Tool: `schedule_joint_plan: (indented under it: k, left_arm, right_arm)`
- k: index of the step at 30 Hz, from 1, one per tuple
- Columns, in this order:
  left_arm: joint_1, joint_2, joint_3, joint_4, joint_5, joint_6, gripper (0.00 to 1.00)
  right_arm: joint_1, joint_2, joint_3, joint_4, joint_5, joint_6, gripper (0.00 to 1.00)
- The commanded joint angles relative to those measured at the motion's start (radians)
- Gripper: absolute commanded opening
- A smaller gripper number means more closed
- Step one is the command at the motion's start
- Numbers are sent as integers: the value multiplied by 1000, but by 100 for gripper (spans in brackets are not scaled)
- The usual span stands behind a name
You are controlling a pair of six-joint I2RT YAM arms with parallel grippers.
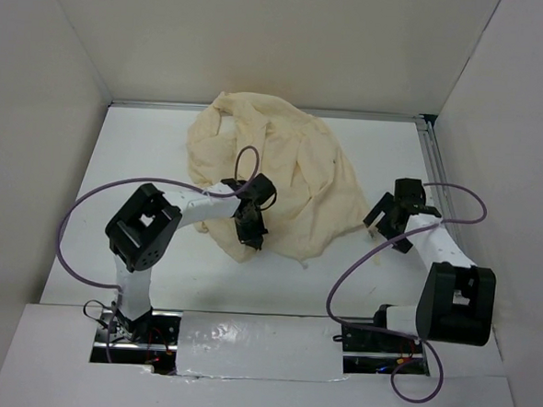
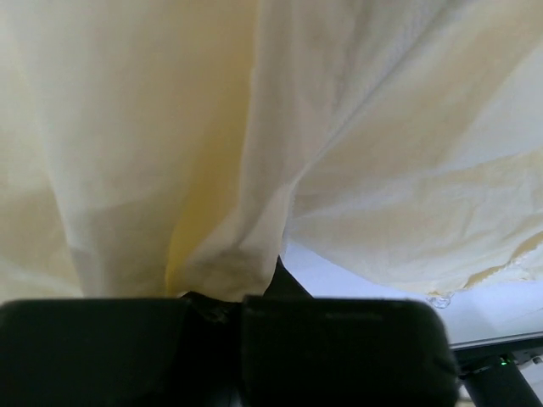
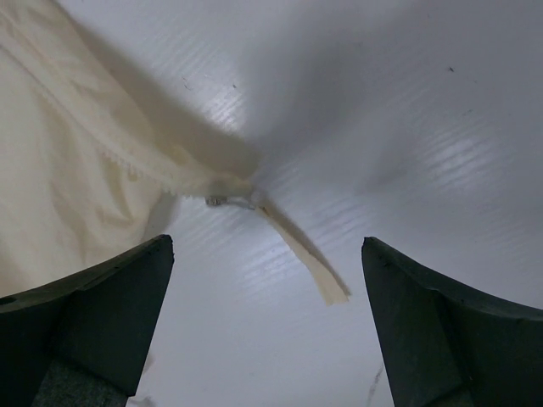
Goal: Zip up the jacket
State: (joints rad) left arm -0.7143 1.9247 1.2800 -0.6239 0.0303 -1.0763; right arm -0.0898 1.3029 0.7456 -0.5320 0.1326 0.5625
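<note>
I should pinch the jacket's edge (image 3: 214, 181) by the metal piece with my right gripper and pull it closer before zipping, because the jacket's zipper corner (image 1: 363, 217) lies spread out far from the fold in my left gripper.
The cream-yellow jacket (image 1: 274, 162) lies crumpled at the middle back of the table. My left gripper (image 1: 249, 232) is at its near left edge. In the left wrist view the black fingers (image 2: 339, 339) are pressed together on a fold of the jacket (image 2: 229, 263), and fabric fills the view. My right gripper (image 1: 379, 224) is open at the jacket's right corner. In the right wrist view (image 3: 267, 339) the jacket's edge (image 3: 68, 170) ends in a small metal zipper piece (image 3: 219, 202) and a cream tape tail (image 3: 305, 259), both lying ahead of the spread fingers and untouched.
White walls close in the table (image 1: 145, 159) on the left, back and right. A metal rail (image 1: 433, 163) runs along the right edge. Purple cables (image 1: 77, 219) loop beside both arms.
</note>
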Motion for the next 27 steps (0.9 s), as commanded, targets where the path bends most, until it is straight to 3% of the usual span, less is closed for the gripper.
schedule_joint_plan:
  k: [1, 4, 8, 9, 11, 14, 15, 20, 21, 24, 27]
  left_arm:
    - [9, -10, -108, -31, -73, 44, 0]
    - [21, -46, -130, -4, -70, 64, 0]
    - [27, -52, -114, 23, -61, 116, 0]
    - [27, -55, -113, 27, -61, 122, 0]
    - [29, -70, -114, 52, -50, 140, 0]
    - [29, -87, -113, 62, -43, 156, 0]
    - [29, -92, -111, 64, -41, 159, 0]
    - [29, -122, -122, 72, -38, 167, 0]
    - [29, -125, -125, 70, -40, 167, 0]
    - [29, -147, -140, 78, -38, 168, 0]
    - [29, -174, -149, 90, -38, 177, 0]
  right_arm:
    - [15, 30, 78, 86, 39, -87, 98]
    - [25, 80, 98, 133, -98, -240, 95]
    - [62, 121, 107, 145, -189, -302, 92]
    - [67, 128, 109, 141, -218, -315, 85]
    - [67, 150, 110, 126, -280, -319, 83]
    - [68, 157, 109, 96, -259, -306, 76]
    - [65, 157, 104, 93, -231, -297, 68]
    - [62, 174, 112, 104, -195, -288, 59]
    - [65, 179, 121, 102, -191, -288, 53]
    - [78, 214, 142, 98, -166, -280, 51]
    - [85, 245, 155, 89, -99, -265, 31]
